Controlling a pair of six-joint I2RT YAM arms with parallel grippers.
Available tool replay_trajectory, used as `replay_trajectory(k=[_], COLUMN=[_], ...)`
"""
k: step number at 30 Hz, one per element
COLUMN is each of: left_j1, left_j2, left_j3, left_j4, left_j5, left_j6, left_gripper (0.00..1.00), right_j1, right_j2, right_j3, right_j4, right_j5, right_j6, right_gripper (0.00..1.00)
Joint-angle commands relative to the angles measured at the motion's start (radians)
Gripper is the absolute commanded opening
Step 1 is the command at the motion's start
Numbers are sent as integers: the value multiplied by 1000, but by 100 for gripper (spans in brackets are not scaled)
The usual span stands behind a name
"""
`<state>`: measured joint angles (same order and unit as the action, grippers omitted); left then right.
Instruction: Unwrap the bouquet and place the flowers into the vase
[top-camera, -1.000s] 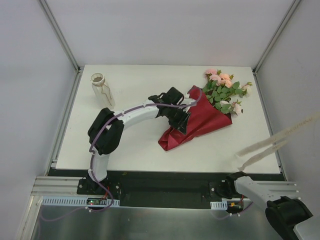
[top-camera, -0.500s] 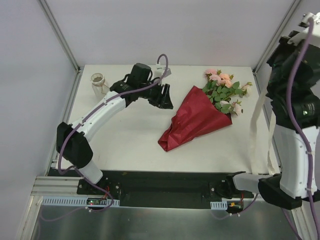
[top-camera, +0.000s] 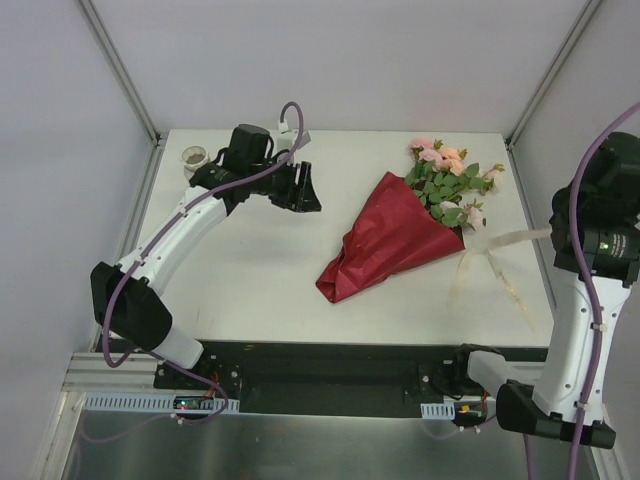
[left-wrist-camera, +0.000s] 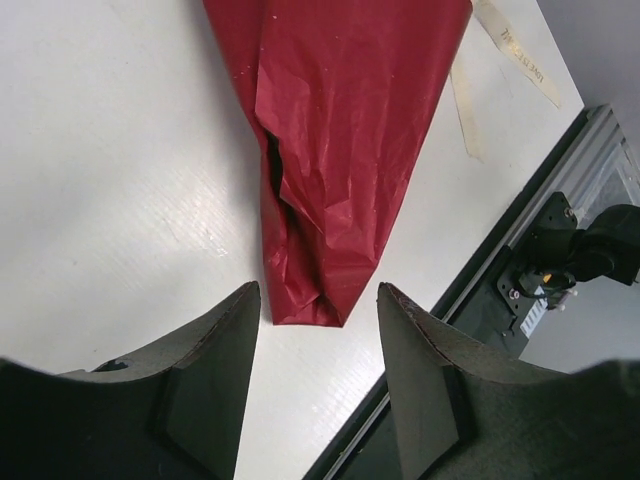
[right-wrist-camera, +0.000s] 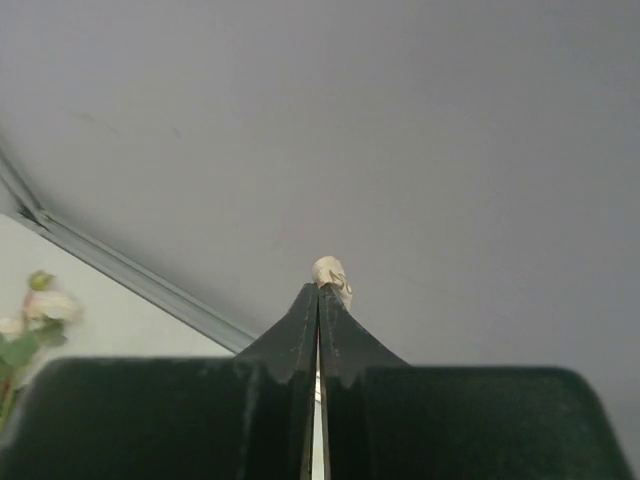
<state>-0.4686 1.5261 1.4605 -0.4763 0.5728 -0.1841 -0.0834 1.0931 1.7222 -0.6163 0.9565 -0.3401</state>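
Observation:
The robot's right gripper should put the ribbon (top-camera: 512, 238) aside and peel open the paper's open corner (top-camera: 456, 245), since that corner lies next to the flowers, away from the left gripper.
The bouquet (top-camera: 390, 240) lies on the table in dark red paper (left-wrist-camera: 340, 150), with its pink and cream flowers (top-camera: 445, 185) pointing to the far right. My left gripper (top-camera: 303, 195) hovers open and empty between the bouquet and the vase (top-camera: 193, 158), whose rim shows behind the arm. In the left wrist view its jaws (left-wrist-camera: 318, 290) frame the paper's pointed end from above. My right gripper (right-wrist-camera: 320, 288) is raised at the right, shut on the end of the cream ribbon (right-wrist-camera: 330, 272). The ribbon (top-camera: 505, 240) trails down onto the table beside the bouquet.
The white table (top-camera: 250, 280) is walled by grey panels with metal corner posts (top-camera: 120, 70). A black rail (top-camera: 330, 360) runs along the near edge by the arm bases. The right arm's base stands at the table's near edge, towards the right.
My left gripper let go of the paper, opened, and drew back left towards the vase. The right arm swung about with the ribbon, which now hangs loose beside the bouquet.

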Motion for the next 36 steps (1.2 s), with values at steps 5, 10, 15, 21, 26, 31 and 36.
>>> replay_trajectory(k=[5,10,15,21,26,31,36], left_j1=[38,50,59,59,59,59,59], left_j2=[-57,-64,-75,-86,-98,-86,-63], left_j3=[-12,-29,-48,-66,-81,-86,-78], left_j4=[-39,-45,-45,-44,-44,-45,-45], left_j5=[4,6,9,32,32,33,50], left_j6=[78,90,92,98,107,101,74], left_gripper=[50,50,52,58,60,60,61], right_j1=[-154,-177,-228,-274,-289,-263,-175], right_j2=[-47,-32,4,184,346,427,430], right_j3=[-101,-113,-324,-544,-589,-532,-478], right_j4=[-203,-207,-278,-295,-275,-295,-295], right_j5=[8,1,-300,-584,-614,-728,-814], right_j6=[193,194,482,661,554,520,506], right_gripper=[0,0,0,0,1,33,54])
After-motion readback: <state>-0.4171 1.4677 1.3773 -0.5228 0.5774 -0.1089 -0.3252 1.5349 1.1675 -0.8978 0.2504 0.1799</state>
